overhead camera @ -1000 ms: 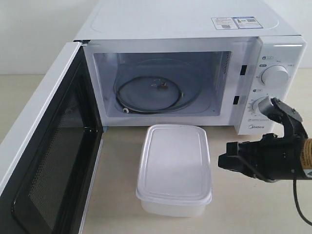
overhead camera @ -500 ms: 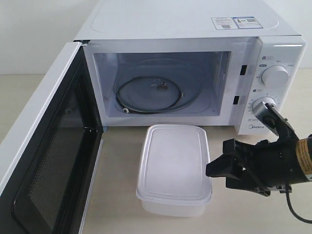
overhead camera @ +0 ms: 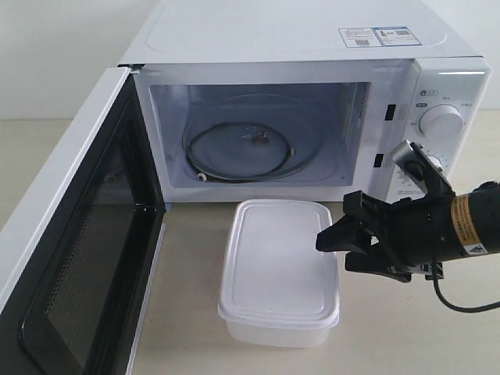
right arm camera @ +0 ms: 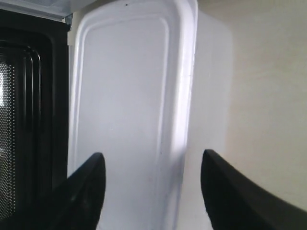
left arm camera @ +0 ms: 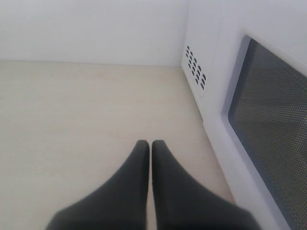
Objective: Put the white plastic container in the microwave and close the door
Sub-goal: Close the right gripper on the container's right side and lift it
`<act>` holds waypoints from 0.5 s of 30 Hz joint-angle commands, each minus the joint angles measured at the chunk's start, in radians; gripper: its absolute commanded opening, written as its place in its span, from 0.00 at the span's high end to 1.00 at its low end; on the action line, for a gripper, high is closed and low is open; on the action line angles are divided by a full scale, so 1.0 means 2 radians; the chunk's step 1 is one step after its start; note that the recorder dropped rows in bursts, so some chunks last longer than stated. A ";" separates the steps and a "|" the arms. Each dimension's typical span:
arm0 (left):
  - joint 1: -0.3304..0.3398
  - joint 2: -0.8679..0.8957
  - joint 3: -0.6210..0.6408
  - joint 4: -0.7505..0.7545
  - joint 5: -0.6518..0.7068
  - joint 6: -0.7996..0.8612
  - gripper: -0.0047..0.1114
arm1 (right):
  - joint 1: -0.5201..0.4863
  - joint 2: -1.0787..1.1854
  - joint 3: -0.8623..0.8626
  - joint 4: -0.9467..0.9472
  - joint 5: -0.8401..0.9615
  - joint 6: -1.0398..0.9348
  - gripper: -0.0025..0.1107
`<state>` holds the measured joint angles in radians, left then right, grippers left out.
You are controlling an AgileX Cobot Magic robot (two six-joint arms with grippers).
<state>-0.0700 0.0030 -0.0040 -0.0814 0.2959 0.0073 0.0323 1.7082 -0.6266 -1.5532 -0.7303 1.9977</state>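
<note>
The white plastic container (overhead camera: 280,269) will come up with its lid still closed when I lift it by the container's side, because the lid's edge (overhead camera: 279,319) lies flush.
The white plastic container (overhead camera: 280,270) lies lid-up on the table just in front of the open microwave (overhead camera: 312,117), whose cavity holds the glass turntable (overhead camera: 248,148). The door (overhead camera: 78,250) is swung wide to the left. My right gripper (overhead camera: 332,248) is open at the container's right edge, its fingers reaching over the rim; in the right wrist view the gripper (right arm camera: 152,160) straddles the container's (right arm camera: 129,96) lid edge and side wall without touching. My left gripper (left arm camera: 149,144) is shut and empty, low over the table beside the door's outer face (left arm camera: 268,124).
Two round knobs (overhead camera: 437,121) sit on the microwave's control panel, right behind the right arm. Stickers (overhead camera: 375,35) are on the microwave's top. The open door blocks the left side of the table. Beige tabletop (overhead camera: 391,336) lies to the container's right.
My right gripper has moved left and slightly up, from beside the control panel to the container's right edge. The container, door and left gripper show no movement.
</note>
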 commanded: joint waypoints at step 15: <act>0.001 -0.002 0.002 -0.004 -0.001 0.000 0.92 | 0.000 0.053 -0.031 -0.011 -0.036 0.019 0.52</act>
<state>-0.0700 0.0030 -0.0040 -0.0814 0.2959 0.0073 0.0323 1.8125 -0.6814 -1.5740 -0.7928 2.0338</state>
